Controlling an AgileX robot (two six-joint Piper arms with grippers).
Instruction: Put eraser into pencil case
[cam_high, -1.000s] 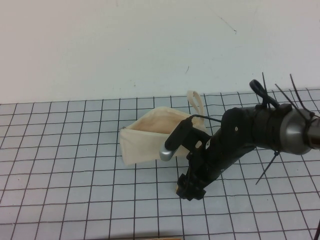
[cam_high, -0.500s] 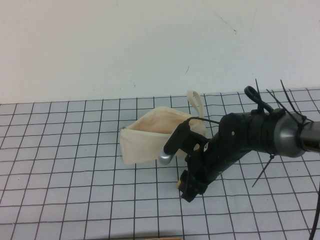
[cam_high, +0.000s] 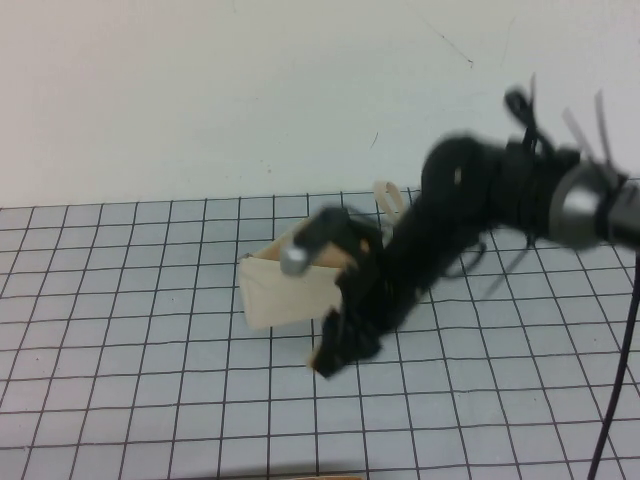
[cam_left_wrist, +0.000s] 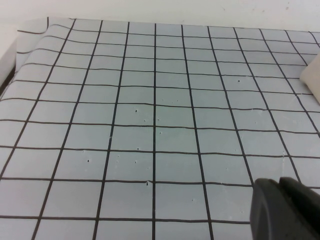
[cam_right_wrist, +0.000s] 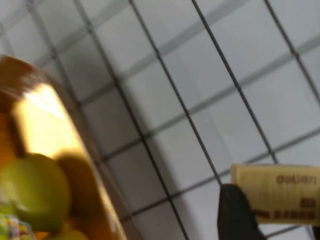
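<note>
The pencil case's opening (cam_high: 327, 257) is wider than the eraser, so my right gripper should keep carrying the eraser there until it is above the opening, then let go.
The pencil case (cam_high: 283, 290) is a cream pouch lying on the grid mat, its loop (cam_high: 390, 195) at the far end. Its corner also shows in the left wrist view (cam_left_wrist: 313, 79). My right gripper (cam_high: 335, 352) hangs just in front of the pouch's near side, blurred by motion. It is shut on the eraser (cam_right_wrist: 277, 192), a tan-yellow block with printed lettering, held above the mat; a dark fingertip (cam_right_wrist: 239, 210) covers part of it. My left gripper (cam_left_wrist: 280, 205) is well above bare mat, away from the pouch, its jaws together with nothing between them.
An orange-brown container (cam_right_wrist: 75, 165) holding a green round thing (cam_right_wrist: 32, 190) shows in the right wrist view, near the mat's front edge. A white wall stands behind the mat. Cable ties stick out from the right arm (cam_high: 520, 190).
My right arm has swung left and risen, carrying the eraser from right of the pouch's front to just before its near side. The pouch has not moved.
</note>
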